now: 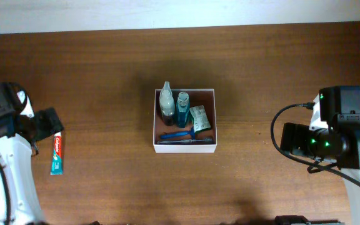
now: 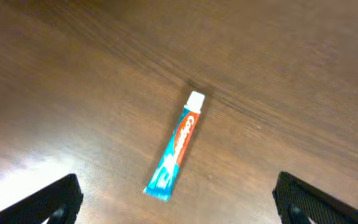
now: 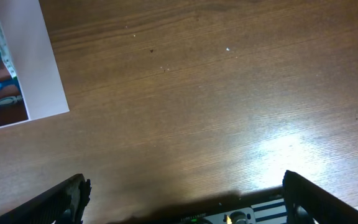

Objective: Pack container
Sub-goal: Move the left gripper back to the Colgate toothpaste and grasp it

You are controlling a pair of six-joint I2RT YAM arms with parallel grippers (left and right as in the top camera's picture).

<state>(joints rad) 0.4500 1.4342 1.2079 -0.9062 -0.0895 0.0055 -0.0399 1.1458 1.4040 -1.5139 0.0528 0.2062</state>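
The toothpaste tube (image 2: 174, 148) lies clear and lengthwise between the open fingers of my left gripper. I should carry on lowering that gripper until its fingers are on both sides of the red label (image 1: 57, 146), and then close it.
The container (image 1: 186, 148), a square white-walled box with a pinkish-brown inside, sits at the table's middle. It holds a clear spray bottle (image 1: 166, 103), a blue bottle (image 1: 182, 109), a green sachet (image 1: 199, 117) and a blue razor (image 1: 183, 135). A red, white and teal toothpaste tube (image 1: 56, 153) lies flat on the table at the far left. My left gripper (image 1: 47, 124) hovers just above it, open and empty; in the left wrist view the tube (image 2: 178, 148) lies ahead between the spread fingers (image 2: 179, 200). My right gripper (image 1: 287, 140) is open and empty, well right of the container.
The right wrist view shows the container's white wall (image 3: 33, 68) at the upper left and bare wood between the open fingers (image 3: 185, 199). A white strip (image 1: 167, 12) runs along the table's far edge.
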